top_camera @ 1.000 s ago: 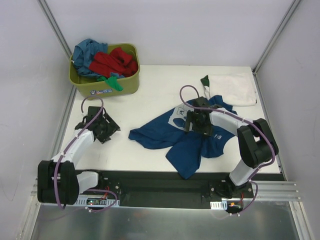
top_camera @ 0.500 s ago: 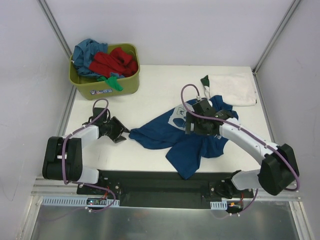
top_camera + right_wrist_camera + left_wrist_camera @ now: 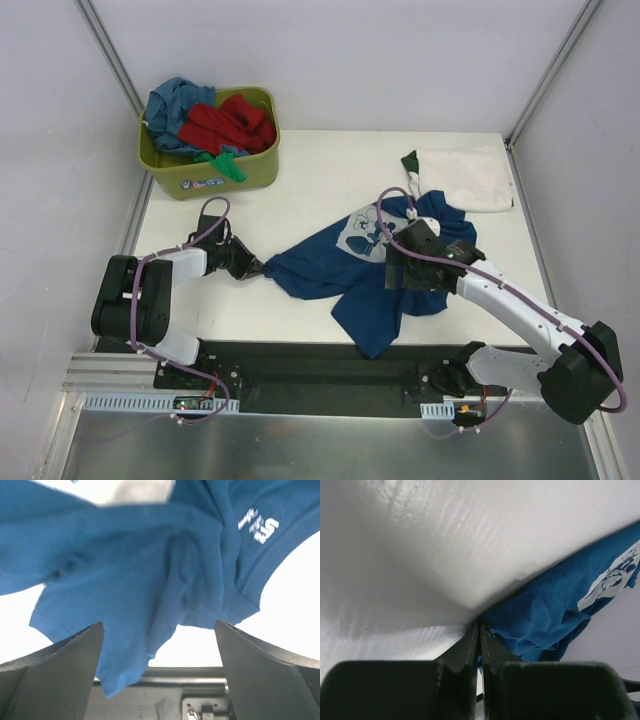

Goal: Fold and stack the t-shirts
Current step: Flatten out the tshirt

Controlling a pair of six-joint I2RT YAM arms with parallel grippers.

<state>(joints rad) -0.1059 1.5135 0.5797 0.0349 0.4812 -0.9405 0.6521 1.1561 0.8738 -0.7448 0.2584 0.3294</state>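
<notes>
Just the tip of the crumpled navy t-shirt (image 3: pixel 277 267) is in my left gripper, so my right gripper should grab the t-shirt's near flap (image 3: pixel 374 341) before both grippers lift and stretch the t-shirt.
A dark navy blue t-shirt (image 3: pixel 320 265) with a white cartoon print lies crumpled in the middle of the table. My left gripper (image 3: pixel 256 268) lies low at its left tip, shut on the navy cloth edge (image 3: pixel 545 610), and a sliver of blue shows between the fingers (image 3: pixel 470 645). My right gripper (image 3: pixel 402 280) hovers open over the shirt's right half (image 3: pixel 140 565), with nothing between its fingers (image 3: pixel 75 660). A folded white t-shirt (image 3: pixel 465 175) lies at the back right with a dark green one (image 3: pixel 410 162) at its left edge.
An olive-green tub (image 3: pixel 200 180) at the back left holds red (image 3: pixel 225 122), teal (image 3: pixel 170 100) and green (image 3: pixel 225 165) shirts. The shirt's lower flap hangs over the black base rail (image 3: pixel 300 365) at the near edge. Frame posts and walls close in both sides.
My left gripper has slid right to the navy shirt's left tip and shut on it. The right arm has swung outward and moved nearer over the shirt, still open.
</notes>
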